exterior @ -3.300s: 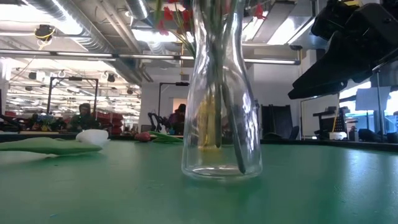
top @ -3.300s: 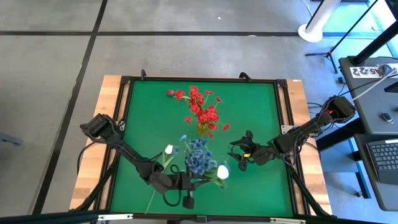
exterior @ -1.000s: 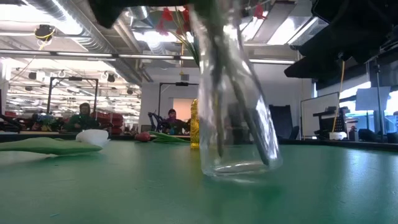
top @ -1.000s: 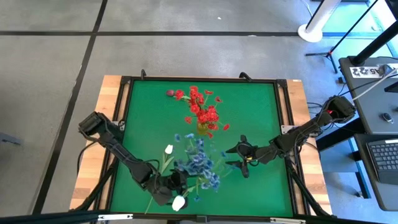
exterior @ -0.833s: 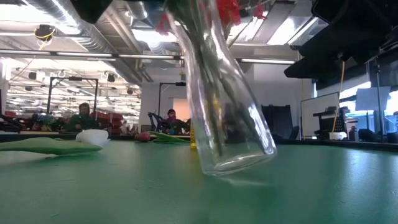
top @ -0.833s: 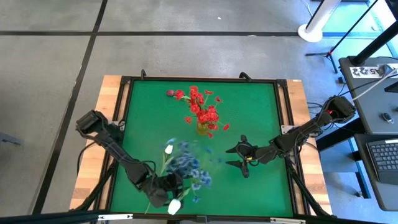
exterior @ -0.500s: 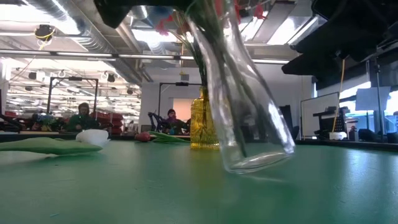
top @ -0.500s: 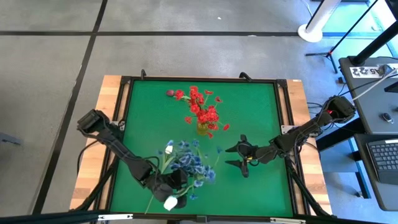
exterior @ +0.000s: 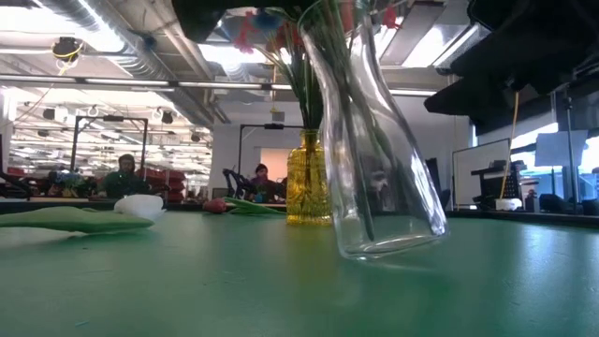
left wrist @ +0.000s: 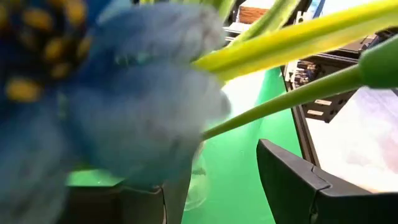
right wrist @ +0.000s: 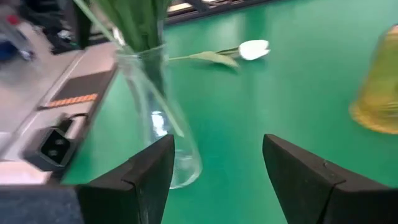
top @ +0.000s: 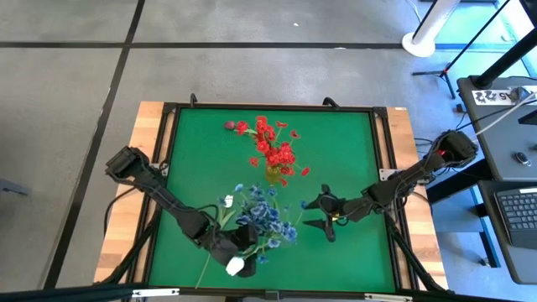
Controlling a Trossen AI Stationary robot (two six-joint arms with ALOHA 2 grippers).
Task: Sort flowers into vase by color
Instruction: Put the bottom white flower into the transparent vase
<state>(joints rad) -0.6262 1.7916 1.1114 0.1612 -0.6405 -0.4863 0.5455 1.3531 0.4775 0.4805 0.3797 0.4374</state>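
Note:
The clear vase is leaning with its base edge raised [exterior: 440,230], so next my left gripper sets the vase upright before my right gripper takes the dark pink bud [top: 229,125].
A clear glass vase [exterior: 379,168] with blue sprays [top: 267,216] and one white tulip [top: 236,267] stands tilted near the table's front, its mouth toward the left. My left gripper [top: 243,243] is shut on it just under the blossoms. A second white tulip [top: 226,201] lies flat on the green mat. Behind, a yellow vase [top: 275,174] holds red sprays [top: 273,147], and a dark pink bud [top: 228,126] lies at the far left. My right gripper [top: 323,214] hovers open to the right of the clear vase [right wrist: 158,118], touching nothing. My left gripper has the clear vase's neck [left wrist: 189,186] between its two fingers, coming nearly level from the table's left. The blue blossoms hide most of the contact. The vase leans with its mouth toward the left and its base's right edge [exterior: 440,227] raised. Whether the low edge touches the mat I cannot tell.
The green mat [top: 352,151] has a dark raised frame all round. The yellow vase [exterior: 307,183] stands close behind the clear one. The lying tulip's stem [top: 205,268] runs toward the near edge beside my left arm. There is free mat at the far right.
My left gripper has swung the clear vase's base a little toward the table's right, uncovering the yellow vase behind it in the low view. The vase has swung and now leans further, with the blue sprays swaying along. My right gripper has moved a little and stayed open.

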